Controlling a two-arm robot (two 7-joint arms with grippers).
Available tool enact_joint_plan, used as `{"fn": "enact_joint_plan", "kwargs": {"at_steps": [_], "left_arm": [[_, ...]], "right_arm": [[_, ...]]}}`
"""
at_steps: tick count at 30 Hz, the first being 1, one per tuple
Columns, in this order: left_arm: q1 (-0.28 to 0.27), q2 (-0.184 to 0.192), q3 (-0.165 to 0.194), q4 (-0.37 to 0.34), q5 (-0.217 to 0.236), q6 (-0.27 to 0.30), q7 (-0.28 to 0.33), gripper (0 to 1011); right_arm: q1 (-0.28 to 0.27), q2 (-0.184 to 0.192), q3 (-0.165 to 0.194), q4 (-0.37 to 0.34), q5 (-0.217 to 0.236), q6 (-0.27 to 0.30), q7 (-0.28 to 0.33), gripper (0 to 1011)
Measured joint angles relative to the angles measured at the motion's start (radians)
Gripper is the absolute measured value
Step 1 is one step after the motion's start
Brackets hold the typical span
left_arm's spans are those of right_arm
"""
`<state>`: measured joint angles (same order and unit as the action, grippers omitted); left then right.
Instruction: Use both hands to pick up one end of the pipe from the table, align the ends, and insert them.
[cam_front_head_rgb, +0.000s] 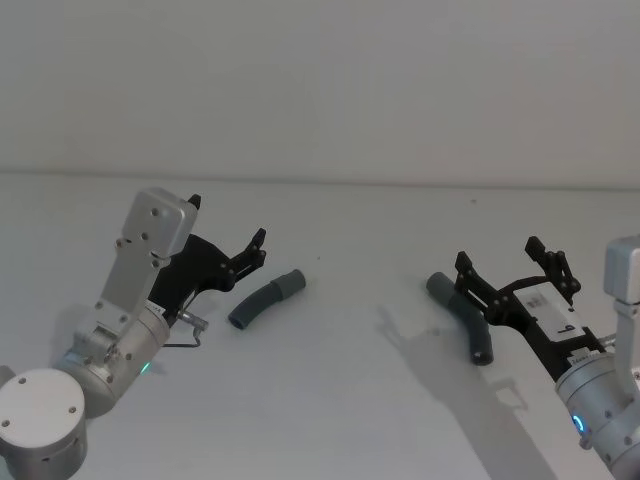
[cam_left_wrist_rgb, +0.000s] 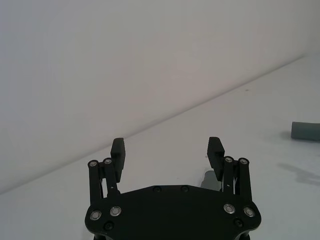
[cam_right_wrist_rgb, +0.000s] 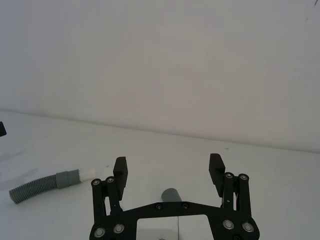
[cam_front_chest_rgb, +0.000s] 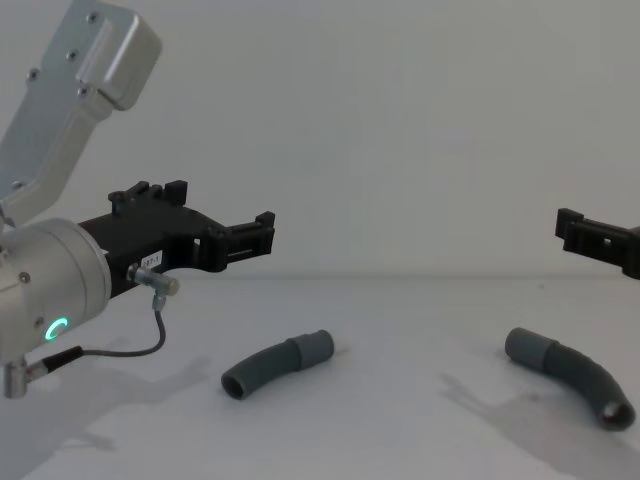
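My gripper will lift and push the pipe piece where a white stub sticks out of the smooth grey cuff, and the white stub will stay in the grey cuff.
Two curved dark ribbed pieces of the pipe lie apart on the white table. The left piece points its smooth grey cuff toward the middle; the right wrist view shows a white stub on that cuff. My left gripper hovers open just left of it, above the table. The right piece has its cuff at the far end. Open too, my right gripper hangs over that piece with nothing held.
A thin grey cable loops under the left wrist. A plain wall rises behind the table. Bare table lies between the two pieces.
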<state>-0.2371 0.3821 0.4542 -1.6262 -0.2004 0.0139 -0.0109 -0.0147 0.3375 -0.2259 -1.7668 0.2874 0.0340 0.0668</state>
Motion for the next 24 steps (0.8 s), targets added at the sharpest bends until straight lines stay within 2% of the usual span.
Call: {"fn": "enact_joint_plan", "kwargs": {"at_steps": [24], "left_arm": [[0.000, 0.000, 0.000, 0.000, 0.000, 0.000, 0.000, 1002]], "right_arm": [[0.000, 0.000, 0.000, 0.000, 0.000, 0.000, 0.000, 1001]]}}
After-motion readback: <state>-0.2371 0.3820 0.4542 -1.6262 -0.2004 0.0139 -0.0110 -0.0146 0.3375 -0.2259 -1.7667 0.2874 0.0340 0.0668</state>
